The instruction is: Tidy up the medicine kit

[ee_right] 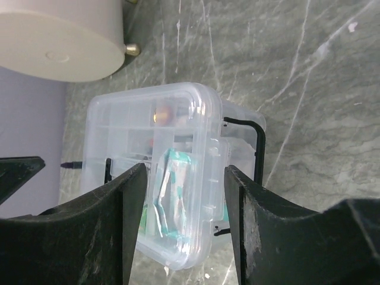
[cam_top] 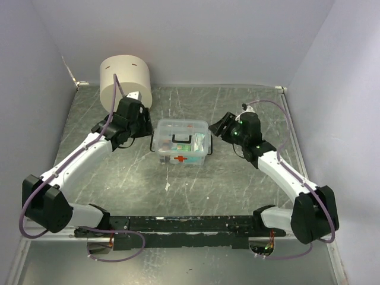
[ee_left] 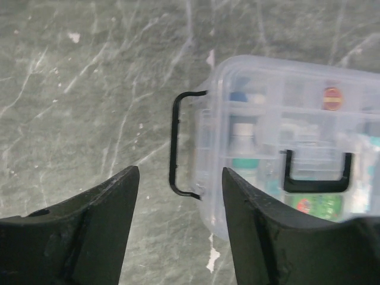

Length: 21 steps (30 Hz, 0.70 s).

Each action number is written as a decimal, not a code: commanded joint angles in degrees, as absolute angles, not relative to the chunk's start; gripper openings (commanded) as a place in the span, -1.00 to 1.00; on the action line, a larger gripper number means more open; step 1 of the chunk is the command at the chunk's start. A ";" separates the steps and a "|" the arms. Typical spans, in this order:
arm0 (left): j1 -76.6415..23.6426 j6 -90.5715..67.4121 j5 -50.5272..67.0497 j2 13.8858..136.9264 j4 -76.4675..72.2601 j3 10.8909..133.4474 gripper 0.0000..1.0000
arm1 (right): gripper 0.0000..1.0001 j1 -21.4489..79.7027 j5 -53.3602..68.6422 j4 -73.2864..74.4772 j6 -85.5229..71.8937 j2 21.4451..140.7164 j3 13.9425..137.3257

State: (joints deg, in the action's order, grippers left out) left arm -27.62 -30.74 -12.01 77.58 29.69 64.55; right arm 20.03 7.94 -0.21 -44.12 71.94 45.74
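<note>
The latch (cam_top: 211, 145) beside my right gripper stands off the lid, so next my left gripper steadies the lid's handle (cam_top: 181, 141) while my right gripper swings that latch up.
The medicine kit (cam_top: 181, 141) is a small clear box with a red cross on its near side and a black handle on its lid, standing mid-table. Bottles and packets show through it. My left gripper (cam_top: 146, 126) is open just left of the kit. In the left wrist view its fingers (ee_left: 119, 202) are spread above the kit's (ee_left: 285, 136) black side latch (ee_left: 174, 142), holding nothing. My right gripper (cam_top: 218, 127) is open at the kit's right end. In the right wrist view its fingers (ee_right: 127, 196) straddle the kit's (ee_right: 148, 124) end edge without clamping it.
A large cream cylinder (cam_top: 124, 78) stands at the back left, close behind my left wrist; it also shows in the right wrist view (ee_right: 59, 41). The grey marbled table (cam_top: 237, 178) is walled on the left, back and right. The arm bases sit on a black rail (cam_top: 190, 224) at the near edge.
</note>
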 commanded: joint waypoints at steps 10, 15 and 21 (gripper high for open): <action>-37.42 -22.73 -6.48 81.54 29.69 72.97 1.00 | -0.13 12.64 12.93 -11.49 -53.79 69.68 30.96; -39.94 -21.53 -8.05 85.17 30.01 76.17 0.99 | -0.23 12.45 21.07 -17.83 -52.89 75.83 30.86; -40.82 -21.58 -5.88 90.13 31.64 78.53 0.88 | -0.34 12.40 23.81 -21.88 -53.18 80.97 30.89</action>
State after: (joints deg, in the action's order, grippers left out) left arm -40.10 -22.65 -7.40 87.66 30.11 75.81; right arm 12.58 20.10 -16.40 -53.04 78.74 30.72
